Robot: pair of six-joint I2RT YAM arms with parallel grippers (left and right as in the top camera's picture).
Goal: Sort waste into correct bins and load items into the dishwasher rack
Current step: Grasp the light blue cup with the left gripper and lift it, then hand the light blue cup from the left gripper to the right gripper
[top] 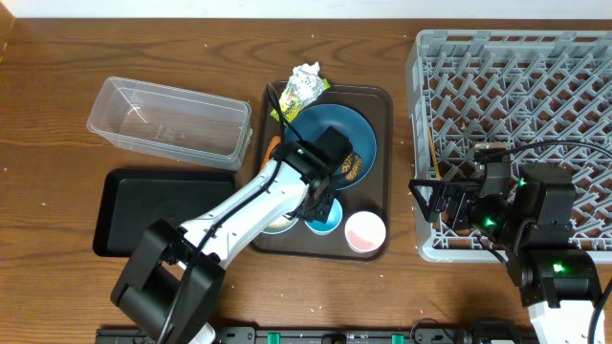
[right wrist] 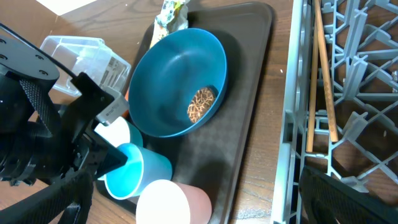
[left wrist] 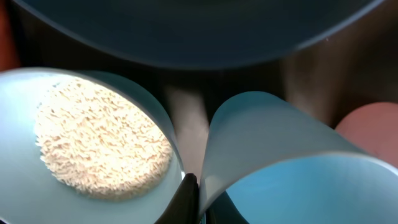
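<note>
My left gripper is holding the blue-inside cup (top: 326,220) by its rim, far from the grey rack, so next my right gripper grabs the cup's body (right wrist: 158,167) and loads it.
My left gripper (top: 321,203) is shut on the rim of the blue-inside cup (top: 326,219), one finger inside and one outside (left wrist: 198,198). The cup is tilted on the brown tray (right wrist: 133,172). The pink-inside cup (top: 365,231) lies beside it (right wrist: 171,202). The white bowl (left wrist: 93,140) holds white grains. The dark-blue bowl (top: 331,143) holds the brown lump (right wrist: 200,104). The wrapper (top: 302,86) lies at the tray's back and the carrot piece (top: 272,146) at its left edge. My right gripper (top: 442,205) is open and empty at the left edge of the grey rack (top: 516,115).
The brown serving tray (top: 382,172) holds the dishes. The clear tub (top: 170,121) and the black tray (top: 143,205) sit to its left. Wooden chopsticks (right wrist: 323,81) lie in the rack. The table's front edge is close below my arms.
</note>
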